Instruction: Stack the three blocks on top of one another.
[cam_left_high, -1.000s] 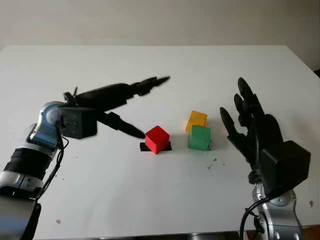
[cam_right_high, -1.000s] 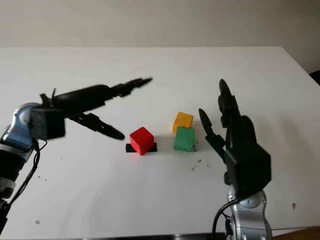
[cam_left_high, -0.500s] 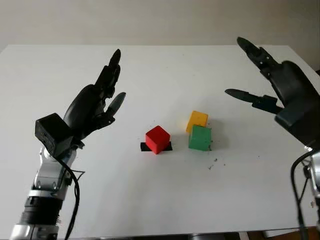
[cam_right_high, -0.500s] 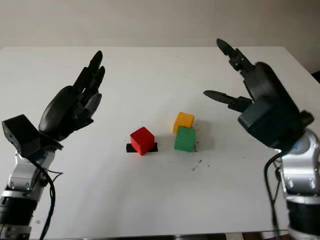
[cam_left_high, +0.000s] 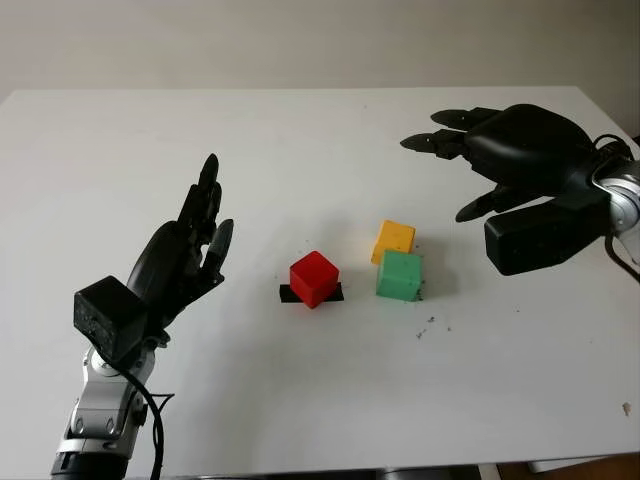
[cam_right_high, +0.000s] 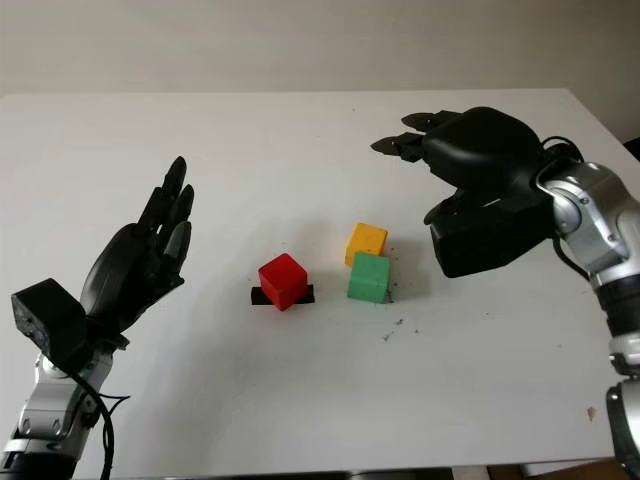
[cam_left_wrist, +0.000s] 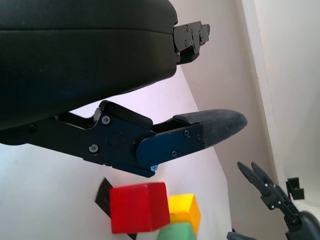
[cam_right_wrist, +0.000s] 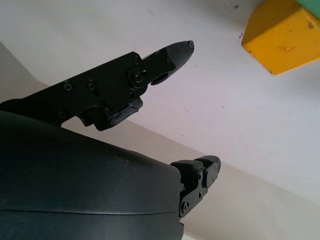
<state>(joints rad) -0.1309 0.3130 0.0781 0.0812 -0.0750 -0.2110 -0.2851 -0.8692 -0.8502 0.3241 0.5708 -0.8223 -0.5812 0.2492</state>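
My gripper will lift the yellow block (cam_left_high: 394, 238), and that block will come free alone, because the green block's bottom edge (cam_left_high: 397, 297) lies flat beside it.
A red block (cam_left_high: 314, 278) sits on a small black patch (cam_left_high: 290, 294) near the middle of the white table (cam_left_high: 320, 400). Just to its right a yellow block (cam_left_high: 394, 240) and a green block (cam_left_high: 400, 275) stand side by side, the green one nearer me. My left hand (cam_left_high: 190, 250) is raised open to the left of the red block, a hand's width away. My right hand (cam_left_high: 500, 150) hovers open above the table, behind and to the right of the yellow block. The left wrist view shows the red block (cam_left_wrist: 139, 207), the yellow block (cam_left_wrist: 185, 212) and the green block (cam_left_wrist: 175, 233).
Small dark specks (cam_left_high: 432, 322) dot the table in front of the green block. The table's far edge (cam_left_high: 300, 90) meets a plain wall. The right edge of the table (cam_left_high: 615, 125) lies close to my right arm.
My right hand has turned palm-down and come down a little toward the table, behind the yellow block. My left hand has sunk a little and drawn back toward me. The blocks have not moved.
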